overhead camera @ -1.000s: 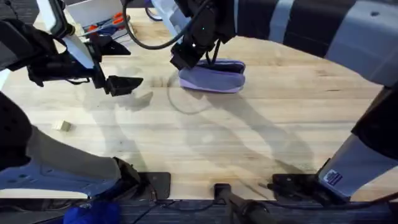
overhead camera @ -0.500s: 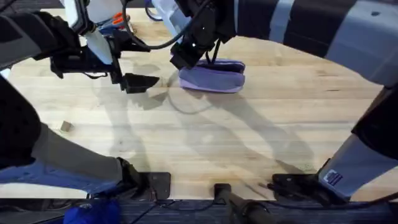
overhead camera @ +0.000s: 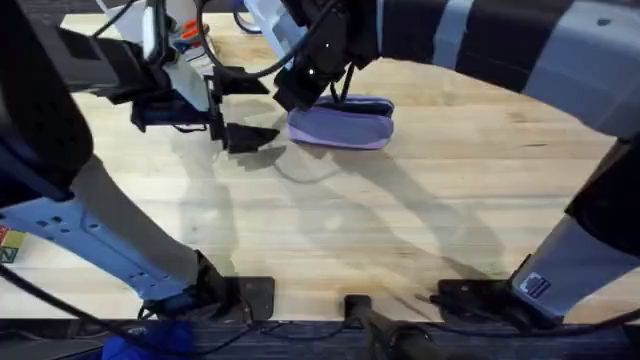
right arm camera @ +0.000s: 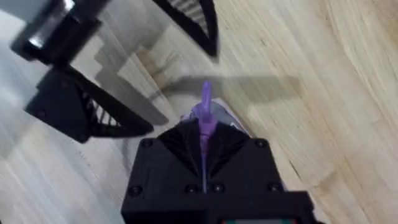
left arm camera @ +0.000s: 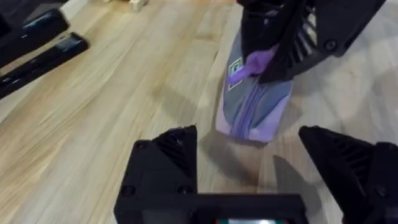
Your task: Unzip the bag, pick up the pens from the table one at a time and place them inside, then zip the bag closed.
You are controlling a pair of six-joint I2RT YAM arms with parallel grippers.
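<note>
The bag's gaping opening [overhead camera: 370, 104] should close to its opposite end when I pull the purple zipper pull, because the seam [left arm camera: 248, 113] is joined behind the zipper pull.
The lavender bag [overhead camera: 345, 122] with a grey panel lies at the far middle of the table [overhead camera: 400, 230]. My right gripper [overhead camera: 302, 92] sits at the bag's left end, shut on the purple zipper pull [right arm camera: 206, 102]. In the left wrist view the same pull [left arm camera: 256, 62] pokes out of the right gripper [left arm camera: 283, 46] above the bag [left arm camera: 255, 109]. My left gripper [overhead camera: 246, 110] hovers open just left of the bag, its fingers [left arm camera: 166, 148] spread wide and apart from the fabric. The pens are out of view.
Orange-handled scissors [overhead camera: 180, 32] lie at the far left edge of the table. Dark long objects [left arm camera: 40, 46] rest on the wood left of the bag. A small coloured block [overhead camera: 8, 246] sits at the left edge.
My left arm has swung right and toward the bag's left end, still open. The right gripper and the bag have stayed in place.
</note>
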